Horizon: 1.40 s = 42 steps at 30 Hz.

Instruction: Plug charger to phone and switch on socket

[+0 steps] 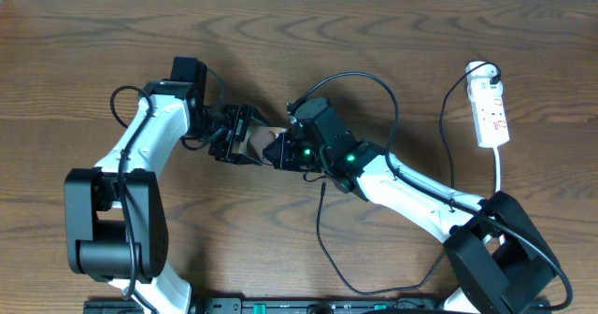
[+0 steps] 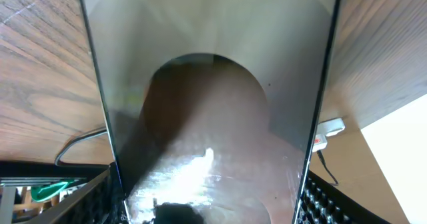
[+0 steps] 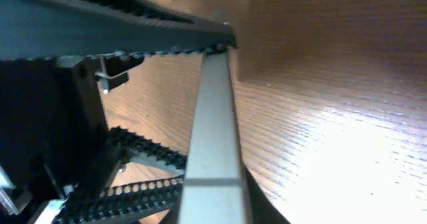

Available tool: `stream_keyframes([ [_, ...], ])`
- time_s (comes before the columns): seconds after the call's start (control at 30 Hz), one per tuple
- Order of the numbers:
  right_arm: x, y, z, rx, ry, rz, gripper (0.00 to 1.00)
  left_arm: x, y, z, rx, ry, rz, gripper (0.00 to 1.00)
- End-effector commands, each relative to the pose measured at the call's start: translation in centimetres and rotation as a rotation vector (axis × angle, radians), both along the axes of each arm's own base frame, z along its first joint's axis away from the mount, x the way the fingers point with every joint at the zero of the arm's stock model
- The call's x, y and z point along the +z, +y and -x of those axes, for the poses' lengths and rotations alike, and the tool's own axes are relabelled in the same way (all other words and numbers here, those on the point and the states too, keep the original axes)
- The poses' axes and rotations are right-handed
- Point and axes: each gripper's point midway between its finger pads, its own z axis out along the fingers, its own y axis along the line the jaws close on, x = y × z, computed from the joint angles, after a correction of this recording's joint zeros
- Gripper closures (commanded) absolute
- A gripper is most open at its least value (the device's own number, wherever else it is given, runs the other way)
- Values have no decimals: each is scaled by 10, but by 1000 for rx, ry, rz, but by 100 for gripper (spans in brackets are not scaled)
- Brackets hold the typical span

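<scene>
I should keep the phone in my right gripper while my left gripper, which is clamping the phone across its width point(image 2: 213, 174), opens, turns and pinches the phone's flat sides point(image 2: 210, 37).
The phone point(image 1: 264, 142) hangs above the table's middle, gripped across its width by my left gripper point(image 1: 234, 136). In the left wrist view its glossy face point(image 2: 213, 117) fills the frame between my two fingers point(image 2: 333, 199). My right gripper point(image 1: 291, 150) meets the phone from the right. In the right wrist view the phone's grey edge point(image 3: 213, 131) runs down between its jaws, which press close on both sides. The charger point(image 1: 322, 221), a thin black cable, ends under my right wrist; its tip is hidden. The socket point(image 1: 491, 108) lies at the far right.
The charger cable loops along the table's front edge point(image 1: 374, 291) and up to the socket's black plug point(image 1: 488, 71). A white cord point(image 1: 502, 169) leaves the socket's near end. My left gripper's toothed fingers point(image 3: 133, 17) cross the right wrist view.
</scene>
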Motion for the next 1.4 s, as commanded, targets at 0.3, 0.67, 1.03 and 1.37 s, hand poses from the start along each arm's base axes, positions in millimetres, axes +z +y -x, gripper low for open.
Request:
stream_keyframes([
  [0.3,5,7,1,20,-10,-20,99,12,-5,1,-15,-26,35,92],
  [0.67,15,10,-7,22,-40,-61,99,12,-5,0,-34,-48,40,8],
  [1.03,20,-22,-45,-80,-39,-92,99,75,16,-33,-49,-423,123,7],
  [1.37,85,-44,-99,-222,-31,-412,99,171,29,-54,-185,-999,211,7],
])
